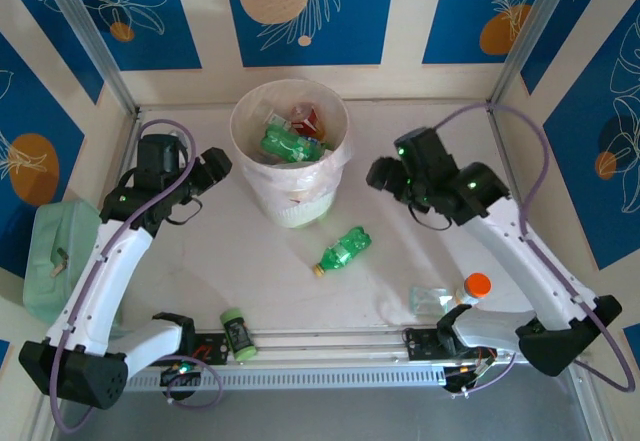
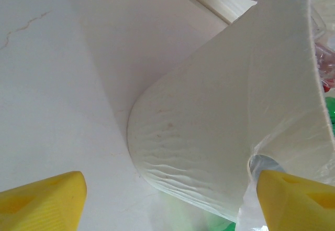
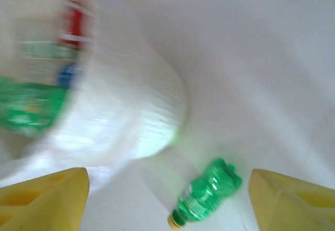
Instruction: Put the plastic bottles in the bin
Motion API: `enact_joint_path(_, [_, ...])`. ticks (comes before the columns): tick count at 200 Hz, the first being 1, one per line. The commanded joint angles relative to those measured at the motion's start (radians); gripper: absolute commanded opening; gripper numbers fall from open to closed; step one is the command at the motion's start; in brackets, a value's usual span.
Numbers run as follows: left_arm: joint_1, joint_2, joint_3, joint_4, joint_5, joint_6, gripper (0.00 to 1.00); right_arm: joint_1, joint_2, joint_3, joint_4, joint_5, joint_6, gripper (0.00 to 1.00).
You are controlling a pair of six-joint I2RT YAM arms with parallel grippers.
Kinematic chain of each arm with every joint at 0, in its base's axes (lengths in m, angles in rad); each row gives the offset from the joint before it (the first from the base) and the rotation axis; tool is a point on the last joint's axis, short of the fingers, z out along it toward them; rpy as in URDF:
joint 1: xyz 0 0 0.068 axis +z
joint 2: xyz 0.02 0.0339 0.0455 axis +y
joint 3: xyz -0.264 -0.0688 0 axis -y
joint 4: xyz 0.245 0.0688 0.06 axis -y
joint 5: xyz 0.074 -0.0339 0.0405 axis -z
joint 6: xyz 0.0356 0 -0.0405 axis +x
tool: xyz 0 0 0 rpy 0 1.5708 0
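My open right gripper is facing the base of the yellow-capped green bottle point(image 1: 343, 250), which lies clear of the bin, so I keep lowering until my fingers are around the bottle's base point(image 1: 359, 237).
The bin point(image 1: 283, 199), cream with a thin white liner, stands at the table's far middle. Inside it lie plastic bottles, among them a green one point(image 1: 291, 146) and a red-labelled one point(image 1: 306, 118). Another green bottle point(image 1: 342, 250) with a yellow cap lies on the table in front of the bin. A clear bottle with an orange cap point(image 1: 474, 287) sits near the right arm's base. My left gripper point(image 1: 216, 167) is open beside the bin's left wall point(image 2: 220, 126). My right gripper point(image 1: 384, 175) hangs open right of the bin, and its blurred view looks down on the green bottle point(image 3: 207, 191).
A small dark jar with a green lid point(image 1: 236, 329) lies by the left arm's base. A flat clear plastic scrap point(image 1: 430, 299) rests at the front right. A mint-green boxy container point(image 1: 58, 257) sits off the table's left edge. High walls stand around the table's back and sides.
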Motion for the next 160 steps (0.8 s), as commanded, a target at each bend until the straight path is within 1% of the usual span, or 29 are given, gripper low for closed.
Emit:
enact_joint_path(1, [-0.012, -0.018, 0.012, 0.007, 0.014, 0.018, 0.84, -0.003, 0.011, -0.164, 0.12, -0.137, 0.212, 0.79])
enact_joint_path(22, [-0.011, -0.022, 0.012, 0.004, 0.013, 0.022, 0.84, -0.006, 0.04, -0.277, 0.203, -0.222, 0.298, 0.78])
enact_joint_path(36, [-0.012, -0.023, 0.01, 0.003, 0.014, 0.023, 0.84, -0.006, 0.07, -0.333, 0.259, -0.265, 0.348, 0.82])
enact_joint_path(56, [-0.011, -0.025, 0.007, 0.002, 0.018, 0.023, 0.84, -0.002, 0.121, -0.375, 0.315, -0.298, 0.381, 0.87])
enact_joint_path(80, [-0.011, -0.027, 0.011, 0.004, 0.016, 0.031, 0.85, 0.0, 0.186, -0.397, 0.384, -0.344, 0.39, 0.88])
enact_joint_path(127, [-0.011, -0.021, 0.025, 0.006, 0.016, 0.035, 0.85, 0.003, 0.283, -0.431, 0.474, -0.368, 0.406, 0.88])
enact_joint_path(160, [-0.012, -0.021, 0.025, 0.001, 0.017, 0.041, 0.85, 0.01, 0.318, -0.44, 0.472, -0.349, 0.411, 0.88])
